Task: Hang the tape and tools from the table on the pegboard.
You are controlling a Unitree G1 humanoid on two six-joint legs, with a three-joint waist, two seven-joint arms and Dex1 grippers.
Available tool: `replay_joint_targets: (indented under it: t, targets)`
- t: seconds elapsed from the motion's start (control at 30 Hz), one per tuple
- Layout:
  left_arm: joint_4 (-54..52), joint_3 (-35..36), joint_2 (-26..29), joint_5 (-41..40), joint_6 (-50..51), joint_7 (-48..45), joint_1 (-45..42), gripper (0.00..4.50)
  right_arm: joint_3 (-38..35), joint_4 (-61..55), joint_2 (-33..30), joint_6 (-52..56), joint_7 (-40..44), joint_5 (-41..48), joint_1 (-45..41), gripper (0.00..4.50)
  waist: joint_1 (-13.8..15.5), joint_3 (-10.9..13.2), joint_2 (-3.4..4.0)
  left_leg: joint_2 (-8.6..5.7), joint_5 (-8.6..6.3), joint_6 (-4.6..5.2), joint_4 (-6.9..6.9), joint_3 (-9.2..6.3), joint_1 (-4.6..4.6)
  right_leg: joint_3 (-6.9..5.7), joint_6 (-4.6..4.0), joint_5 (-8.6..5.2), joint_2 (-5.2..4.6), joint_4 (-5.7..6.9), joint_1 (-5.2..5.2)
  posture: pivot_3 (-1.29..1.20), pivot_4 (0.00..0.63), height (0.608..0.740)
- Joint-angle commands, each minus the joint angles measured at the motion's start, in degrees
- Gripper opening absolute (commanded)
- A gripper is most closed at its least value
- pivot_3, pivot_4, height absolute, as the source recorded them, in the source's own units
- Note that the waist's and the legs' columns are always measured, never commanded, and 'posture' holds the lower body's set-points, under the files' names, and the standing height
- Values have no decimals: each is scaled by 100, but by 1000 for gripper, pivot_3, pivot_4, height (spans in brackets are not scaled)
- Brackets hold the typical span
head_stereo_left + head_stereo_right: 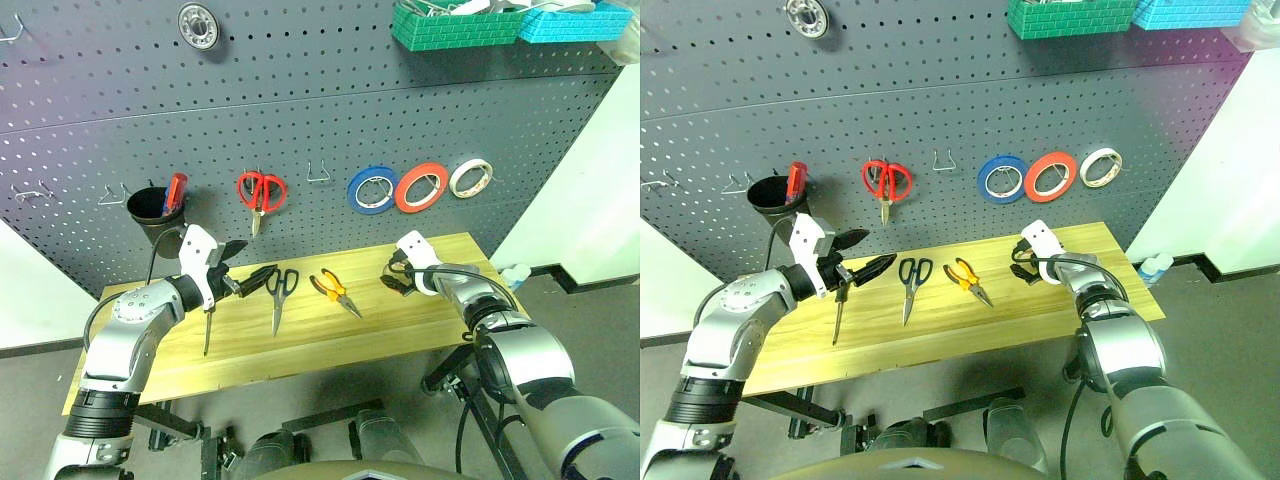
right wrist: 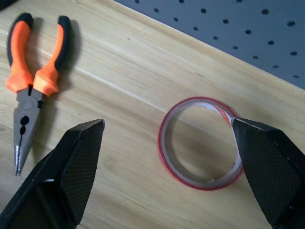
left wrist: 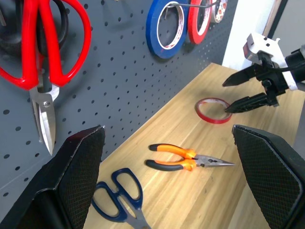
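I expect the tape point(image 2: 165, 147) to share the hook of the red-orange roll when I hang it, because it is a thin ring with a wide open middle point(image 2: 202, 143).
A thin red-orange ring of tape point(image 2: 200, 143) lies flat on the light wooden table point(image 1: 300, 345) near its right end. My right gripper point(image 2: 167, 121) hangs open just above the tape, one fingertip over the ring's rim. The orange-and-black pliers point(image 1: 335, 290) and the dark-handled scissors point(image 1: 281, 292) lie mid-table. A slim screwdriver point(image 1: 208, 325) lies further left. My left gripper point(image 1: 248, 268) is open and empty above the table between the screwdriver and the scissors. The dark grey pegboard point(image 1: 300, 90) rises behind the table.
On the pegboard hang a blue roll point(image 1: 372, 189), a red-orange roll point(image 1: 420, 187), a white roll point(image 1: 470, 177), red-handled scissors point(image 1: 261, 192) and a black cup point(image 1: 155, 210) holding a red-handled tool. An empty hook point(image 1: 320, 175) sits between scissors and rolls. Green and teal bins point(image 1: 455, 25) hang top right.
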Motion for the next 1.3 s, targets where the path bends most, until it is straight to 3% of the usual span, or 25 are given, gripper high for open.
replay_joint_targets:
  t: [0.03, 0.2, 0.97, 1.3]
  targets:
    - [-303, 194, 63, -65, -43, 21, -39, 4457, -89, -160, 11, -122, -23, 91, -20, 4500, 2, 3, 0, 0, 0, 0, 0, 0, 0, 0, 0, 0, 0, 0, 0, -153, 70, 740]
    - [-401, 151, 49, -66, 3, 82, -29, 4457, -81, -181, -11, -183, 7, 89, 16, 4500, 6, 60, 3, 1, 0, 0, -1, 0, 0, 2, -15, -8, -1, -1, 1, -151, 105, 740]
    - [-1107, 207, 35, -399, 633, 165, 132, 4457, -233, -238, -204, -60, 137, 210, 76, 4500, 167, 822, -61, 6, 2, 2, -62, 12, -9, 13, -21, -13, -6, -18, -36, -154, 251, 740]
    - [-1211, 255, 122, -505, 770, 181, 118, 4457, -469, -211, -265, 363, 66, 456, -46, 4500, 238, 912, -77, 6, 10, 11, -63, 16, -95, 13, -21, -12, -9, -21, -123, -154, 268, 740]
